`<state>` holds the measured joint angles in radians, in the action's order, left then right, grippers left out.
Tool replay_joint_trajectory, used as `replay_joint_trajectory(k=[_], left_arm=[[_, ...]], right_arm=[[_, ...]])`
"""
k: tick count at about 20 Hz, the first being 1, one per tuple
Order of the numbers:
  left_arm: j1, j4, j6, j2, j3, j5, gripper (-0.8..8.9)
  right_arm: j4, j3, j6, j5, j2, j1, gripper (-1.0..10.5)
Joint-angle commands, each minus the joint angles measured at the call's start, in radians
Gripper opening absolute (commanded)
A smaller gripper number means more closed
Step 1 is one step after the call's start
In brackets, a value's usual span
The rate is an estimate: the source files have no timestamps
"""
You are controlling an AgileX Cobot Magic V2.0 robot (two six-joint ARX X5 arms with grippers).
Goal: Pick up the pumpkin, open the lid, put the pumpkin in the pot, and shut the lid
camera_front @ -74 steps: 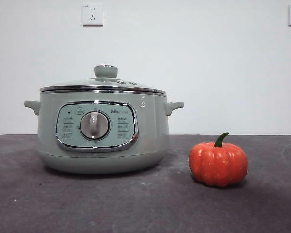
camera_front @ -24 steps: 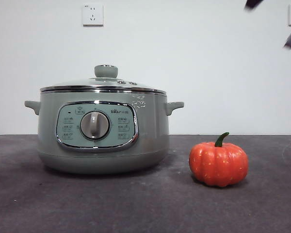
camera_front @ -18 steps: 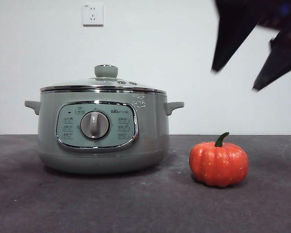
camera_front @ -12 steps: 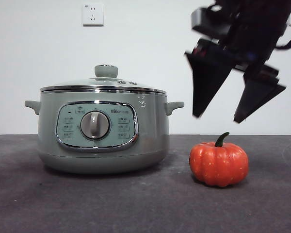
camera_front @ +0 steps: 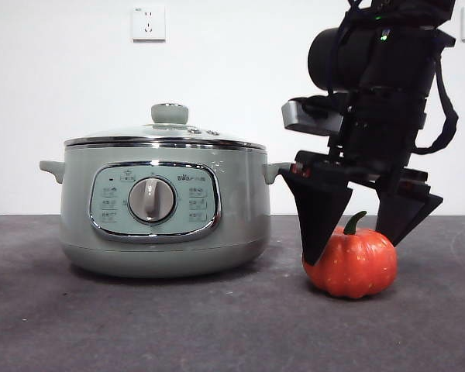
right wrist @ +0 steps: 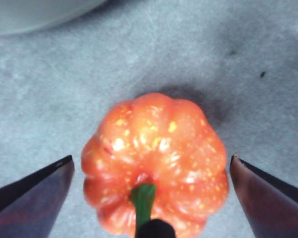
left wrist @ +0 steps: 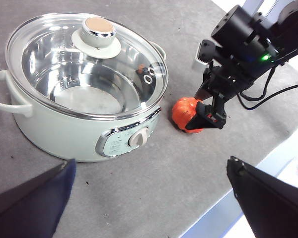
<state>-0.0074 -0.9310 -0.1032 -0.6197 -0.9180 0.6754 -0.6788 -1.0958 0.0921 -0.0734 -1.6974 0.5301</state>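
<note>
The pot's side (camera_front: 245, 201) is taller than the pumpkin (camera_front: 352, 261). The pumpkin will therefore sit all the way below the pot's rim when I lower it into the pot.
The pumpkin (camera_front: 355, 267) sits on the dark table to the right of the pot (camera_front: 163, 221). The lid (camera_front: 167, 133) lies shut on the pot, and its knob (camera_front: 169, 114) points up. My right gripper (camera_front: 350, 249) is open and low over the pumpkin, one jaw on each side and apart from it. The right wrist view shows the pumpkin (right wrist: 159, 144) centred in my right gripper (right wrist: 151, 158), stem near the camera. My left gripper (left wrist: 149, 203) is open and empty, high above the table, looking down on the pot (left wrist: 64, 124), the lid (left wrist: 84, 64) and the pumpkin (left wrist: 184, 111).
The dark grey table (camera_front: 217, 325) runs to a white wall with two sockets (camera_front: 148, 23). In the left wrist view the table's edge (left wrist: 248, 158) passes near the pumpkin, and the right arm's cables (left wrist: 268, 96) hang beside it.
My right arm has come down from the upper right, and its open jaws now straddle the pumpkin. The pumpkin, pot and lid have not moved.
</note>
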Motion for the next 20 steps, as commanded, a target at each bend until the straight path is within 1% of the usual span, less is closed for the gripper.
replay_joint_trajectory(k=[1, 3, 4, 6, 7, 10, 13, 17, 20], left_arm=[[0.001, 0.002, 0.006, 0.003, -0.002, 0.006, 7.28], [0.001, 0.002, 0.006, 0.003, -0.002, 0.006, 7.28], [0.001, 0.002, 0.006, 0.003, -0.002, 0.006, 7.28], [0.001, 0.002, 0.006, 0.003, -0.002, 0.005, 7.28], [0.001, 0.002, 0.006, 0.003, -0.002, 0.005, 7.28], [0.001, 0.007, 0.006, 0.001, -0.002, -0.007, 7.28], [-0.001, 0.026, 0.006, -0.019, -0.005, -0.056, 7.28], [-0.040, 0.063, 0.006, -0.123, -0.052, -0.082, 7.28], [-0.097, 0.153, 0.006, -0.244, -0.117, -0.130, 7.28]], right_arm=[[0.006, 0.000, -0.017, 0.006, -0.017, 0.003, 6.4], [0.008, 0.000, -0.021, 0.006, -0.018, 0.003, 5.0], [0.008, 0.000, -0.034, 0.015, -0.018, 0.003, 3.8], [0.008, 0.000, -0.041, 0.023, -0.018, 0.001, 0.8], [0.008, 0.000, -0.041, 0.021, -0.018, 0.002, -0.2], [0.008, 0.000, -0.042, 0.021, -0.012, 0.002, -0.1], [-0.008, 0.000, -0.043, 0.023, 0.045, 0.002, -0.1], [-0.030, 0.000, -0.055, 0.024, 0.224, 0.002, -0.1], [-0.056, 0.000, -0.064, 0.024, 0.381, 0.002, -0.1]])
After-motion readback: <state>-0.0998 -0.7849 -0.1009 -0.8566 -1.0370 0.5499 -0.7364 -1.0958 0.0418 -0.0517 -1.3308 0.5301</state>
